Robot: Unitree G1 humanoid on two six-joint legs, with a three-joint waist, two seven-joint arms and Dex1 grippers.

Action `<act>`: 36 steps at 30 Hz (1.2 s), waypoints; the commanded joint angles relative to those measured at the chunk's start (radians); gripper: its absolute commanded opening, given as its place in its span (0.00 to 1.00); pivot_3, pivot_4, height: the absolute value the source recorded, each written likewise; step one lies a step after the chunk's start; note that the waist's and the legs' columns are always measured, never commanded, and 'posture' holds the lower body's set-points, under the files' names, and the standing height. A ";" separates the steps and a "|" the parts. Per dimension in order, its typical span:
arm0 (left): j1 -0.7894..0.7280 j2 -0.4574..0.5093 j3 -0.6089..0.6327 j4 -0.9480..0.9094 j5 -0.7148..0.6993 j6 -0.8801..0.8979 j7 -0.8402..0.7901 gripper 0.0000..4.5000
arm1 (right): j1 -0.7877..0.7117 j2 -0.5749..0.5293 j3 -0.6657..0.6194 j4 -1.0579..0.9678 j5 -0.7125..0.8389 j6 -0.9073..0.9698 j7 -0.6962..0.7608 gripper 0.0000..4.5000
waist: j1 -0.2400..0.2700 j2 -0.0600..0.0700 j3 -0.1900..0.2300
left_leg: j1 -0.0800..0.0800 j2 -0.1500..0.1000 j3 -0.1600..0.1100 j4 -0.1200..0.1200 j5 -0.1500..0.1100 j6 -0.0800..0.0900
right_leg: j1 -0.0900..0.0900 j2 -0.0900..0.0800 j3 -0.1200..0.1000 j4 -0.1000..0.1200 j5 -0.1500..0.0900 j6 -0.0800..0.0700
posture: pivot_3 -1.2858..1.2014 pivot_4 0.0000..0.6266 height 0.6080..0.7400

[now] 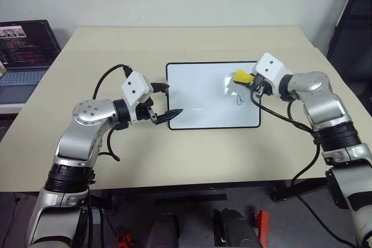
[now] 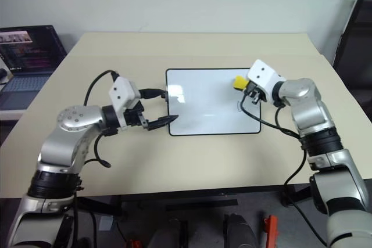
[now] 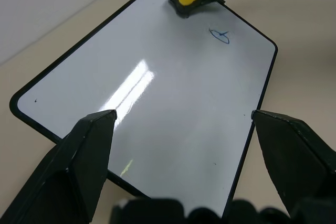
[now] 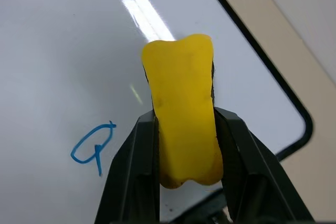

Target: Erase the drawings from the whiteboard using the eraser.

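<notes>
The eraser (image 1: pixel 242 76) is beyond the blue drawing, so the robot's right gripper should move back past the whiteboard's short edge and come in over the drawing (image 1: pixel 239 100).
The whiteboard (image 1: pixel 197 94) lies flat in the middle of the beige table. One small blue drawing (image 1: pixel 240 100) sits near its right end, also seen in the right wrist view as a blue loop (image 4: pixel 93 145). My right gripper (image 1: pixel 251 81) is shut on the yellow eraser (image 1: pixel 242 76), held over the board's far right part, just beyond the drawing and apart from it. My left gripper (image 1: pixel 167 100) stands open at the board's left short edge, its two fingers spread wide along that edge.
The table (image 1: pixel 174 45) extends bare behind and in front of the board. A laptop (image 1: pixel 26 50) with a lit screen stands off the table's left side. A dark, flat screen-like panel (image 1: pixel 351 27) is at the far right.
</notes>
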 commanded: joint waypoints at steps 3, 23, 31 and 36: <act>0.005 0.012 0.017 -0.041 -0.002 -0.007 0.007 1.00 | -0.051 -0.008 0.010 0.065 -0.045 -0.040 -0.001 0.25 | -0.001 0.000 0.000 | 0.000 0.000 0.000 0.000 0.000 0.000 | 0.000 0.000 0.000 0.000 0.000 0.000 | 0.52 0.24 1.00; 0.017 0.008 0.012 -0.048 0.004 -0.012 0.029 1.00 | -0.012 -0.077 0.024 0.078 -0.085 -0.076 0.055 0.24 | -0.011 -0.001 0.000 | 0.007 0.000 0.001 0.002 0.000 0.000 | 0.006 0.000 0.002 0.001 -0.001 0.005 | 0.52 0.24 1.00; 0.019 0.012 0.015 -0.050 0.006 -0.010 0.031 1.00 | -0.097 0.085 0.034 0.055 -0.097 -0.035 0.017 0.24 | -0.031 0.000 0.000 | 0.006 0.002 0.001 0.001 0.000 0.000 | 0.004 0.002 0.003 0.003 0.000 0.004 | 0.52 0.24 1.00; 0.011 0.005 0.010 -0.046 0.008 -0.010 0.031 1.00 | -0.105 0.111 0.037 0.068 -0.110 -0.032 -0.005 0.24 | -0.028 0.000 0.000 | 0.004 0.001 0.001 0.001 0.000 0.000 | 0.003 0.002 0.002 0.001 0.002 0.001 | 0.52 0.24 1.00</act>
